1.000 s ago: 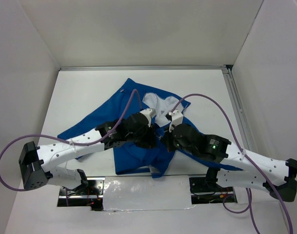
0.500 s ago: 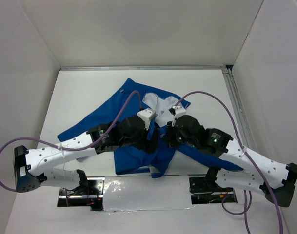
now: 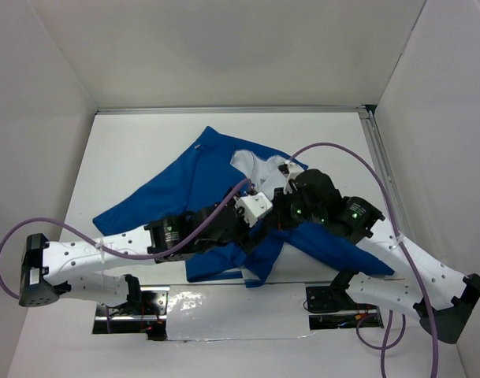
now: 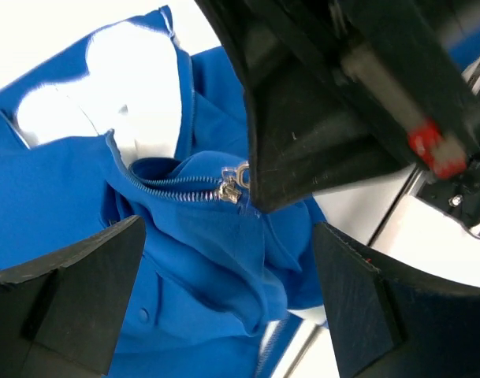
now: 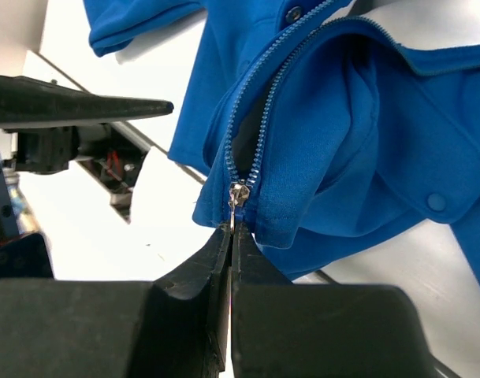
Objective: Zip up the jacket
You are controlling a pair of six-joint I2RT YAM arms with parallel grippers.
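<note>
The robot's right gripper is holding the zipper pull (image 4: 229,190) while the zipper's bottom end (image 4: 250,208) hangs loose, so next the left gripper pinches that bottom end to keep it still before the robot zips up.
The blue jacket (image 3: 180,183) lies spread on the white table, its white lining (image 3: 255,167) showing at the collar. My right gripper (image 5: 234,230) is shut on the metal zipper pull (image 5: 238,197) at the bottom of the zipper, with the hem lifted and bunched around it. In the left wrist view the same pull (image 4: 233,187) sits at the tip of the right arm's black finger (image 4: 303,142). My left gripper (image 4: 224,311) stands wide open over the folded blue fabric (image 4: 200,268), nothing between its fingers. From above, both wrists meet over the jacket's lower middle (image 3: 267,220).
The white table (image 3: 129,142) is walled on three sides. A metal rail (image 3: 381,173) runs along its right edge. The arm bases and a taped strip (image 3: 224,311) sit at the near edge. Purple cables arc over both arms.
My left gripper has opened and let go of the fabric, and its wrist has shifted right. The right wrist has moved away from the near edge, still holding the zipper pull.
</note>
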